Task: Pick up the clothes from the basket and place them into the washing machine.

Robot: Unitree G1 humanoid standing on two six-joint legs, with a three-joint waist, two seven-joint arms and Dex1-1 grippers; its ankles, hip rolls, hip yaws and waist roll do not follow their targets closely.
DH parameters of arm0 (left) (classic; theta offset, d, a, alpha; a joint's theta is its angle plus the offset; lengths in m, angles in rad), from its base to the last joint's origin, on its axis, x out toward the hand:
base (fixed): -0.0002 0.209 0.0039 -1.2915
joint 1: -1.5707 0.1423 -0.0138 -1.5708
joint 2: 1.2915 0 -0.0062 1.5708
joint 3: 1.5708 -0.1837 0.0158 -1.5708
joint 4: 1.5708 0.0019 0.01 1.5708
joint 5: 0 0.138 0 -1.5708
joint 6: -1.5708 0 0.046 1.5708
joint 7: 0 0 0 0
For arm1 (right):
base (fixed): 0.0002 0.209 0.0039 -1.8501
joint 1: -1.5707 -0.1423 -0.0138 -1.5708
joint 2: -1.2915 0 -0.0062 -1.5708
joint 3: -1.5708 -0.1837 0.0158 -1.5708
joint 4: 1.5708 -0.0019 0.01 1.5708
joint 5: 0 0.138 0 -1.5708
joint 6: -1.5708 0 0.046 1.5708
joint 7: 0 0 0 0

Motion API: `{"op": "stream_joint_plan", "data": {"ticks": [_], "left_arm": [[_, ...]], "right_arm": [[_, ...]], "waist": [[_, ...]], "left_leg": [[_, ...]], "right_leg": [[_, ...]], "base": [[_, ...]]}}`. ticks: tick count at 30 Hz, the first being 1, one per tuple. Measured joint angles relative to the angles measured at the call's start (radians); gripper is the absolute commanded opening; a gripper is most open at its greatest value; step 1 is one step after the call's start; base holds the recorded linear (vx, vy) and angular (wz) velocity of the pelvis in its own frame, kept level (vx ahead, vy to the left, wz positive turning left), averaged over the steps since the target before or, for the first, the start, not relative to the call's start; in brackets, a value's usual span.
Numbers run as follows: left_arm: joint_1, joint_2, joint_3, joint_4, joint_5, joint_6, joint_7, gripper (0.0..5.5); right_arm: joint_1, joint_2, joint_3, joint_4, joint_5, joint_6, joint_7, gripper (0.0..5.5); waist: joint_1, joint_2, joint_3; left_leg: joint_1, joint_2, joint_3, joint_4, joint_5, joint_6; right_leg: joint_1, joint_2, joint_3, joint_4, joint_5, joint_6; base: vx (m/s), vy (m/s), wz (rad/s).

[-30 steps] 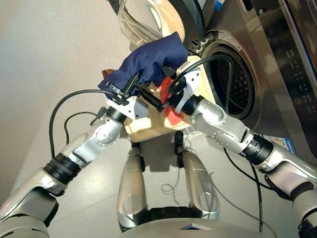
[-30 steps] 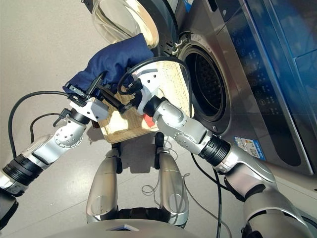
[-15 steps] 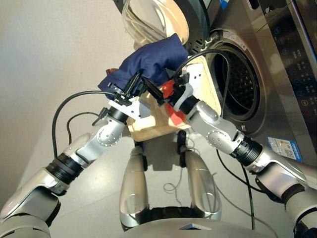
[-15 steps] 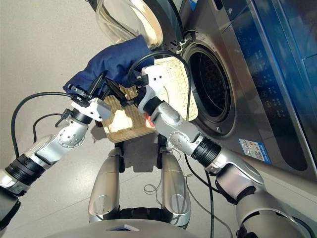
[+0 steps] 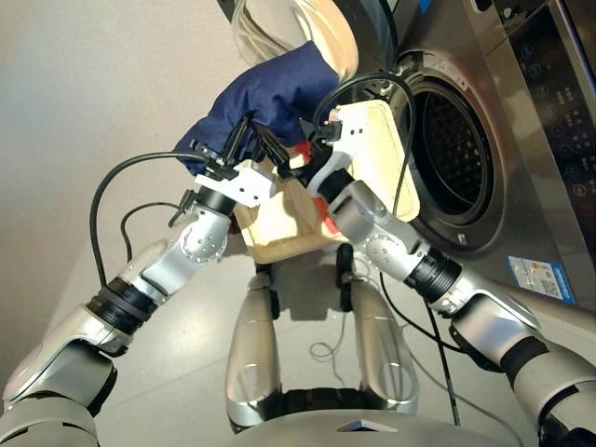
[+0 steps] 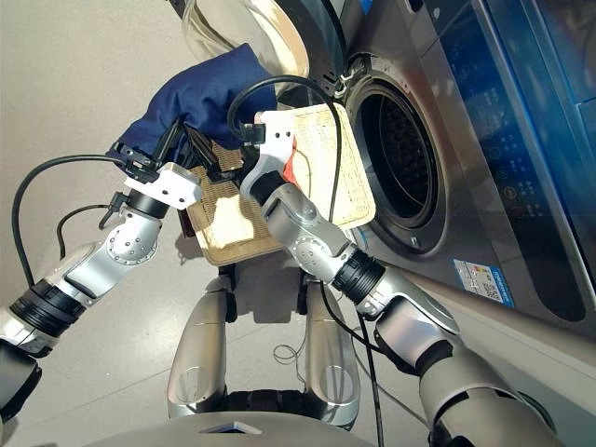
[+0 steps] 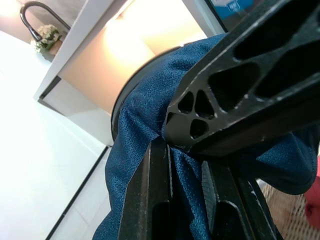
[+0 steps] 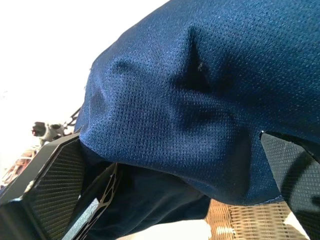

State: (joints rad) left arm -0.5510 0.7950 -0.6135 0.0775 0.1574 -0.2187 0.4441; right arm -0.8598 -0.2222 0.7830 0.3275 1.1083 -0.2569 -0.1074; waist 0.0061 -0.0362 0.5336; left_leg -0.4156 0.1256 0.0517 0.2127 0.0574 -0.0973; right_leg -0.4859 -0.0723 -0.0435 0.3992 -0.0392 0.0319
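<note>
A loose garment fold (image 8: 175, 137) hangs down between the fingers of the robot's right gripper, so the navy garment (image 5: 277, 95) will bunch up there and hang over both sides when the robot carries it.
The navy garment (image 5: 275, 93) hangs in the air in front of the open glass door (image 5: 289, 33), above the cream wicker basket (image 5: 382, 126). My left gripper (image 5: 251, 140) is shut on its lower edge; in the left wrist view the fingers (image 7: 150, 200) pinch the navy cloth (image 7: 145, 120). My right gripper (image 6: 216, 160) is right beside it, under the same cloth, with its fingers (image 8: 50, 175) wide apart and open. The coral red garment (image 6: 291, 168) lies in the basket, partly hidden by my right forearm. The washing machine's drum (image 5: 456, 140) stands open at the right.
The basket sits close against the washer's front, just left of the porthole. A black cable (image 5: 102, 214) loops from my left arm over the grey floor. A dark panelled unit (image 6: 521, 56) rises at the right.
My right gripper has left the red garment and moved up to the navy cloth beside the left gripper. Both arms and the navy garment have risen a little toward the door.
</note>
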Motion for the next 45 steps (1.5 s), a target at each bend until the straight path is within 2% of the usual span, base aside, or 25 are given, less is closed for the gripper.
{"op": "stream_joint_plan", "data": {"ticks": [2,8,9,10,12,15,42,43,44,45], "left_arm": [[-0.003,0.000,0.001,0.006,0.000,0.012,0.005,0.00],[-0.016,0.000,0.001,0.021,-0.022,0.015,0.022,0.00],[-0.017,0.000,0.001,0.021,-0.025,0.015,0.023,0.00],[-0.018,0.001,-0.002,0.022,-0.036,0.015,0.021,0.00],[-0.021,-0.003,-0.036,0.019,-0.036,0.015,0.019,0.00],[-0.022,-0.039,-0.088,0.009,-0.037,0.011,0.016,0.00],[-0.028,-0.050,-0.088,0.009,-0.036,0.012,0.011,0.00],[-0.026,-0.057,-0.086,0.008,-0.038,0.011,0.010,2.50],[-0.019,-0.067,-0.085,-0.007,-0.037,0.005,0.011,5.50],[-0.007,-0.074,-0.088,-0.028,-0.036,-0.002,0.012,5.50]], "right_arm": [[-0.009,0.026,-0.001,0.025,0.000,-0.010,-0.015,5.50],[-0.028,0.071,-0.009,0.054,0.010,-0.015,-0.045,5.50],[-0.028,0.077,-0.012,0.055,0.015,-0.015,-0.048,4.03],[-0.032,0.086,-0.012,0.054,0.018,-0.016,-0.050,2.18],[-0.064,0.107,-0.025,0.078,0.019,-0.024,-0.094,0.00],[-0.103,0.132,-0.059,0.124,0.031,-0.032,-0.149,0.00],[-0.091,0.121,-0.059,0.090,0.017,-0.039,-0.166,0.00],[-0.086,0.115,-0.059,0.080,0.016,-0.039,-0.169,0.00],[-0.065,0.102,-0.070,0.053,0.008,-0.039,-0.171,0.00],[-0.049,0.088,-0.088,0.050,-0.007,-0.047,-0.176,0.00]], "waist": [[0.001,0.001,0.000],[0.001,0.002,0.000],[0.001,0.003,0.000],[0.001,0.003,0.000],[0.002,0.010,0.000],[0.008,0.015,0.001],[0.002,0.017,0.001],[0.002,0.017,0.001],[0.006,0.018,0.001],[0.009,0.018,0.001]], "left_leg": [[0.000,0.000,0.000,0.001,0.000,0.000],[-0.003,-0.004,-0.001,0.002,0.000,0.001],[-0.004,-0.004,-0.001,0.001,0.000,0.001],[-0.006,-0.004,-0.001,0.001,0.000,0.001],[-0.011,-0.005,-0.001,0.002,0.001,0.001],[-0.012,-0.005,-0.001,0.002,0.001,0.001],[-0.040,-0.006,-0.001,0.023,0.001,0.001],[-0.041,-0.006,-0.001,0.023,0.001,0.001],[-0.042,-0.007,-0.001,0.023,0.001,0.001],[-0.042,-0.007,-0.001,0.022,0.001,0.001]], "right_leg": [[0.000,-0.001,0.000,0.001,0.000,0.000],[-0.002,-0.004,-0.001,0.002,-0.001,0.001],[-0.004,-0.005,-0.001,0.002,-0.001,0.001],[-0.006,-0.005,0.000,0.002,-0.001,0.001],[-0.011,-0.005,0.000,0.003,-0.001,0.001],[-0.012,-0.005,-0.001,0.003,-0.001,0.001],[-0.047,-0.007,0.004,0.036,-0.006,0.000],[-0.048,-0.007,0.004,0.036,-0.006,0.000],[-0.048,-0.007,0.004,0.036,-0.007,0.000],[-0.049,-0.008,0.004,0.036,-0.008,0.001]], "base": [[0.000,0.000,0.000],[0.000,0.000,0.000],[0.000,0.000,0.000],[0.000,0.000,0.000],[0.000,0.000,0.000],[0.000,0.000,0.000],[0.000,0.000,0.000],[0.000,0.000,0.000],[0.000,0.000,0.000],[0.000,0.000,0.000]]}}
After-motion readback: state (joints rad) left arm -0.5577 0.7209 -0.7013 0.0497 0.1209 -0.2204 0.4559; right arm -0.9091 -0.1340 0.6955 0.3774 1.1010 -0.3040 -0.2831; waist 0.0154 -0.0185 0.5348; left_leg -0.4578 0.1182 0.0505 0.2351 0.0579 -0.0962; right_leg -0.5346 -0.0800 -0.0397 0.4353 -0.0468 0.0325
